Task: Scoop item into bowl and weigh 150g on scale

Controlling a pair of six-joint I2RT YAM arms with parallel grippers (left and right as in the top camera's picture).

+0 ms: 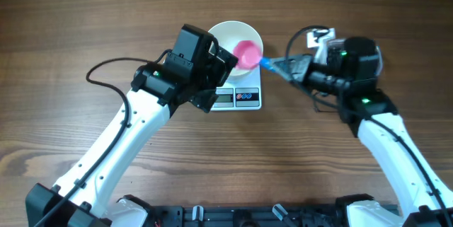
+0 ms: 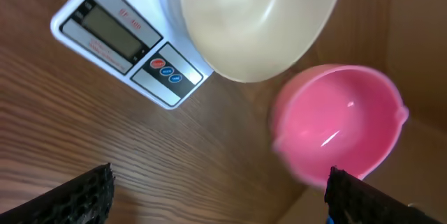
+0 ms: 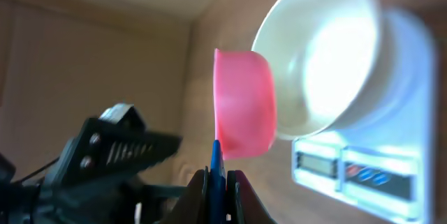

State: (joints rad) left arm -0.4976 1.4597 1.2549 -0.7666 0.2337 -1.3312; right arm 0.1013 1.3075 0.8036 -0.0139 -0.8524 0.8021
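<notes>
The scale's display (image 2: 112,33) is blank, so my left gripper needs to close its fingers and push the red button (image 2: 158,63) before any item goes into the bowl.
The white bowl (image 1: 228,37) stands empty on the small white scale (image 1: 248,98). A pink scoop (image 1: 248,54) with a blue handle (image 1: 268,63) hangs at the bowl's right rim, tilted on its side and empty. My right gripper (image 1: 284,66) is shut on that handle. In the right wrist view the blue handle (image 3: 217,172) sits pinched between the jaws, with the scoop (image 3: 244,105) in front of the bowl (image 3: 321,63). My left gripper (image 2: 220,196) is open wide with nothing in it, hovering over the left part of the scale (image 2: 119,35). The item is out of view.
My left arm (image 1: 134,124) reaches in from the lower left, its wrist covering the scale's left part. The right arm (image 1: 389,135) comes in from the lower right. Bare wooden table (image 1: 85,15) surrounds the scale.
</notes>
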